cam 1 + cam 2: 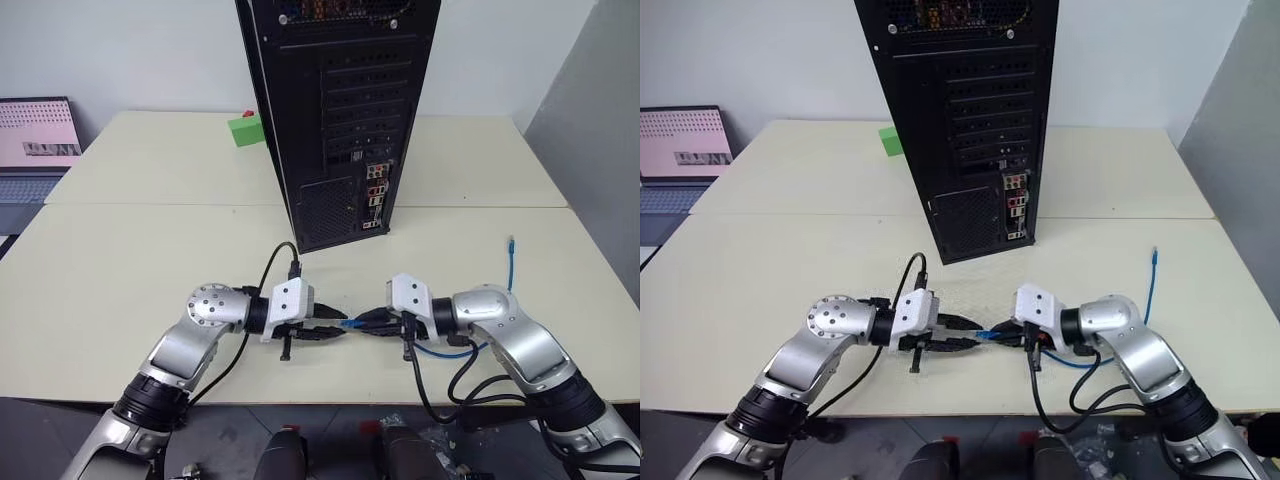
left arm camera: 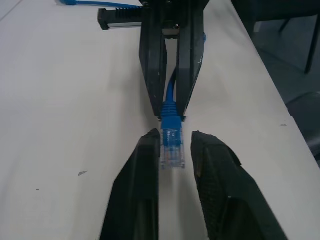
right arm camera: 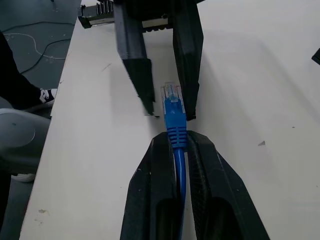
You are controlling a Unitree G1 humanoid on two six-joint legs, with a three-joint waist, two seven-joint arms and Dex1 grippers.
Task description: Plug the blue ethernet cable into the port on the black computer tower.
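The clear plug (image 2: 172, 147) in the robot's right gripper is rolled the wrong way for the port, so the left gripper should grip it and turn it before the right gripper takes hold of the boot (image 3: 176, 135) again.
The blue ethernet cable (image 1: 512, 270) trails from the right side of the table to the front middle, where both grippers meet tip to tip. My right gripper (image 3: 176, 137) is shut on the blue boot just behind the clear plug (image 2: 172, 150). My left gripper (image 2: 175, 137) faces it and is drawn in around that plug, one finger against it. The black computer tower (image 1: 340, 100) stands upright behind them, rear face toward me. The port (image 1: 374, 200) lies in the coloured connector strip low on its right side.
A green block (image 1: 244, 130) sits left of the tower. A laptop (image 1: 35, 140) stands at the far left, off the table. The cable's other plug (image 1: 511, 242) lies on the table at the right. Black robot cables loop off the front edge.
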